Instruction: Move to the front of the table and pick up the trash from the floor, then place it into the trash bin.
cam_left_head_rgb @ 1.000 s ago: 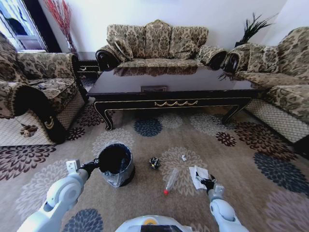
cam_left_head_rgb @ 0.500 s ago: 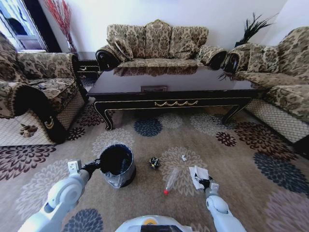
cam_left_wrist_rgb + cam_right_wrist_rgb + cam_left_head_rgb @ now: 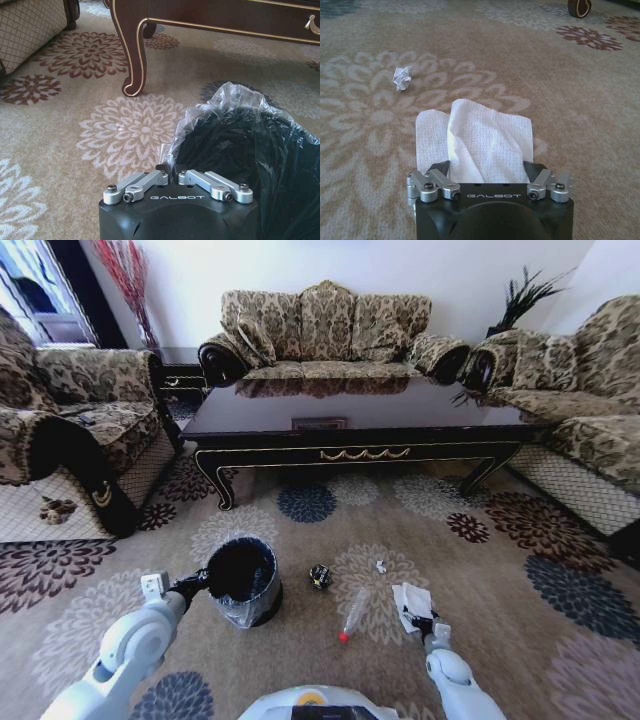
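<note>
I expect the white paper (image 3: pixel 412 604) to bunch up narrow at its gripped end and stay puffed beyond when lifted, since a loose paper fold (image 3: pixel 458 142) runs between my fingers.
The trash bin (image 3: pixel 262 598), black with a shiny bag, stands on the floor (image 3: pixel 500 570) in front of the table (image 3: pixel 360 410). My left gripper (image 3: pixel 192 583) is shut on its left rim; the left wrist view has the bin (image 3: pixel 240 145) right beyond my left gripper (image 3: pixel 170 171). The trash lies to the bin's right: a dark ball (image 3: pixel 320 577), a clear bottle (image 3: pixel 354 612) with a red cap, a tiny white scrap (image 3: pixel 381 566) and the white paper (image 3: pixel 410 601). My right gripper (image 3: pixel 486 169) is open low over the paper (image 3: pixel 485 132), one finger on each side of its near edge.
Patterned sofas ring the carpet: an armchair (image 3: pixel 70 440) at the left, a couch (image 3: pixel 330 335) behind the table, another (image 3: pixel 590 410) at the right. A curved table leg (image 3: pixel 134 55) stands beyond the bin. The scrap (image 3: pixel 402 78) lies past the paper.
My right gripper has come down until its fingers flank the paper's near edge. The left gripper and the bin have shifted slightly to the right together.
</note>
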Available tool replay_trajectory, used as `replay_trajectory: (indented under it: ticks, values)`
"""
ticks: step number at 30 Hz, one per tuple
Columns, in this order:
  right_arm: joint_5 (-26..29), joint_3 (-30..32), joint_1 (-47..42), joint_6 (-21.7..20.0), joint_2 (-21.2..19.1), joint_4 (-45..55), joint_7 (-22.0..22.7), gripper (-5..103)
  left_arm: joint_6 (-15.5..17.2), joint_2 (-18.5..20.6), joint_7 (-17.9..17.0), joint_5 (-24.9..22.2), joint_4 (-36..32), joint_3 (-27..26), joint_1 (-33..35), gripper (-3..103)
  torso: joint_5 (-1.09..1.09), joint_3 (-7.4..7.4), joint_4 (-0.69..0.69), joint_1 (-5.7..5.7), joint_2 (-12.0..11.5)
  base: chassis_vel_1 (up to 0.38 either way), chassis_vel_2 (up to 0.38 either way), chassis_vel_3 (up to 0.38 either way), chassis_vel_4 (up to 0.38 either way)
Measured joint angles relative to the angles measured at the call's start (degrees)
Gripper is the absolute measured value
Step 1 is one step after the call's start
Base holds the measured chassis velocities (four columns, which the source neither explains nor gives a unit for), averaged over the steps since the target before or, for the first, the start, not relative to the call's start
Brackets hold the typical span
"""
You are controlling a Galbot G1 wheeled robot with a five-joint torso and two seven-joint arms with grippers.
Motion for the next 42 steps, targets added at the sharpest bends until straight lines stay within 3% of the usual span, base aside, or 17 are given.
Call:
replay_trajectory:
  ticks: [1,2,8,12,14,21,33,42]
  values:
    - [0.0,0.0,0.0,0.0,0.0,0.0,0.0,85,0.0,0.0,0.0,0.0,0.0,0.0,0.0,3,0.00,0.00,0.00,0.00,0.0,0.000,0.000,0.000,0.000]
    - [-0.1,0.0,0.0,0.0,0.0,0.0,-0.1,74,0.0,0.1,0.0,0.0,0.0,-0.1,0.0,3,0.00,0.00,0.00,0.00,0.0,0.000,0.000,0.000,0.000]
    - [-0.4,0.0,-0.2,0.0,0.1,0.2,-0.2,58,-0.2,0.0,-0.1,-0.1,0.0,0.0,-0.2,3,0.00,0.00,0.00,0.00,0.0,0.000,0.000,0.000,0.000]
    - [-0.6,0.0,-0.4,0.0,0.1,0.3,-0.2,37,-0.2,-0.2,-0.1,0.0,0.0,0.1,-0.1,3,0.00,0.00,0.00,0.00,0.0,0.000,0.000,0.000,0.000]
    - [-0.7,0.0,-0.5,0.0,0.1,0.4,-0.2,37,-0.2,-0.3,-0.1,0.0,0.0,0.2,-0.1,3,0.00,0.00,0.00,0.00,0.0,0.000,0.000,0.000,0.000]
    - [-0.9,0.1,-0.9,0.3,0.2,1.1,-0.4,4,-0.2,0.0,0.2,0.6,-0.6,1.2,0.0,3,0.00,0.00,0.00,-0.01,0.0,0.000,0.000,0.000,0.000]
    - [-0.2,0.9,-2.0,0.3,-0.4,3.9,-0.2,0,-0.4,2.6,1.3,1.0,-1.2,2.3,-0.2,3,0.00,0.00,0.00,0.00,0.0,0.000,0.000,0.000,0.000]
    - [1.8,1.8,-5.3,-0.5,-2.4,12.6,0.2,0,-0.6,9.3,1.6,-0.5,-1.4,6.6,-2.8,3,0.00,0.00,0.00,0.00,0.0,0.000,0.000,0.000,0.000]
